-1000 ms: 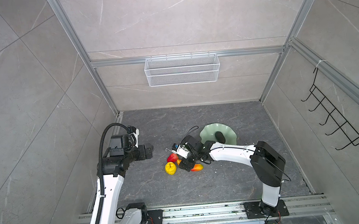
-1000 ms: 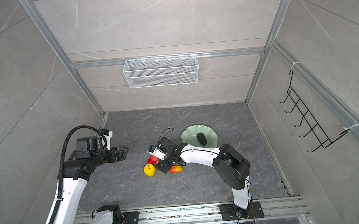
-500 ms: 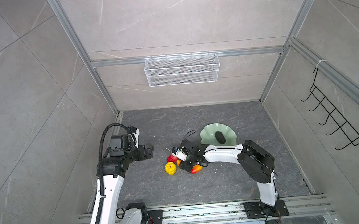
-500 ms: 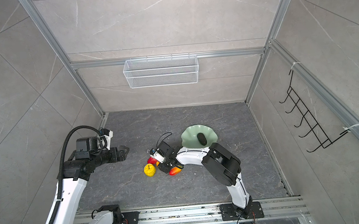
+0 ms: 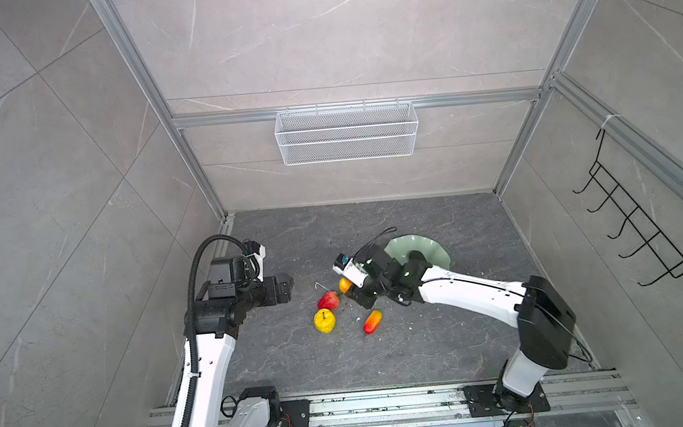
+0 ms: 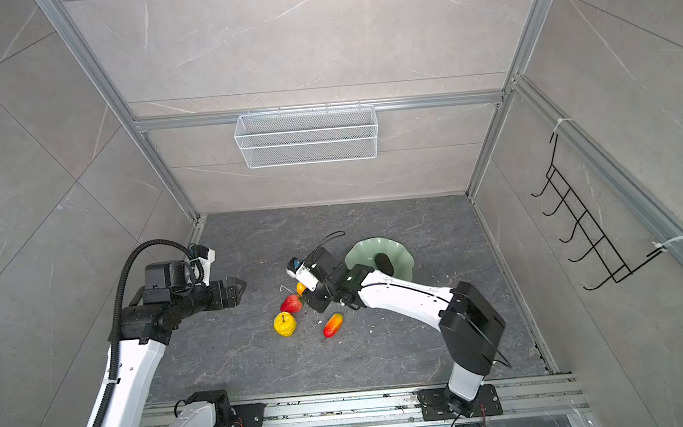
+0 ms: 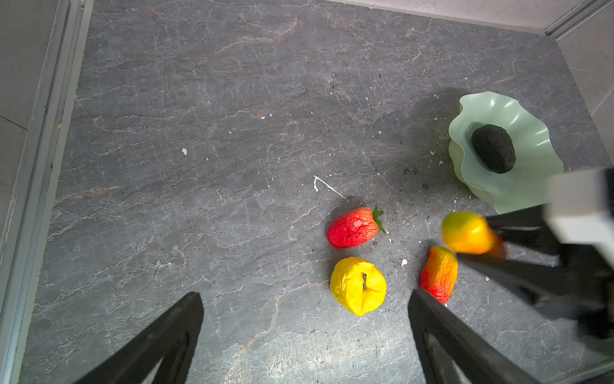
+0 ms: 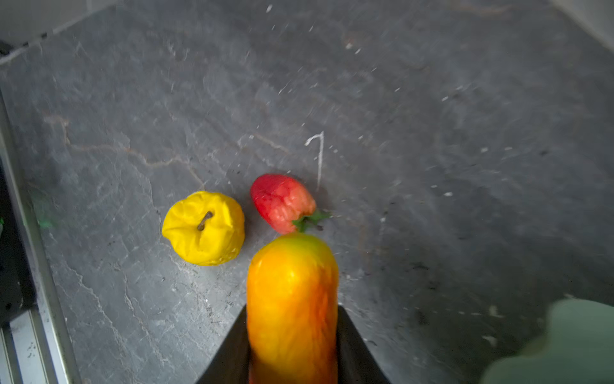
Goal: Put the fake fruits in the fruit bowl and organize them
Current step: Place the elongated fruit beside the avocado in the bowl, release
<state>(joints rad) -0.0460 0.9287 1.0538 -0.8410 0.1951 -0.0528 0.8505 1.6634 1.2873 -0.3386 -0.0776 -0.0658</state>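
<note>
The black oval fruit in the bowl (image 6: 374, 251) has open room (image 6: 366, 256) beside it, so my right gripper should keep bringing the orange-yellow fruit over and let go of it there.
My right gripper (image 5: 352, 291) (image 8: 292, 314) is shut on an elongated orange-yellow fake fruit (image 5: 344, 284) (image 8: 292, 292), held well above the floor. Below it lie a red strawberry-like fruit (image 5: 329, 301) (image 8: 282, 202), a lumpy yellow fruit (image 5: 325, 321) (image 8: 203, 229) and a second elongated red-orange fruit (image 5: 372, 321) (image 7: 438, 274). The pale green fruit bowl (image 6: 359, 250) (image 7: 531, 133) sits behind the right wrist, with a black oval fruit (image 7: 494, 148) lying in it. My left gripper (image 5: 285, 285) (image 7: 305, 296) hovers open left of the fruits, holding nothing.
A white wire basket (image 5: 346, 133) hangs on the back wall. A black hook rack (image 5: 641, 232) is on the right wall. Metal rails (image 5: 388, 402) carrying the arm bases run along the front edge. Side walls close in the dark stone floor (image 5: 384, 357).
The right gripper has shut on one elongated fruit among the group and raised it well clear of the floor. The left arm has not moved.
</note>
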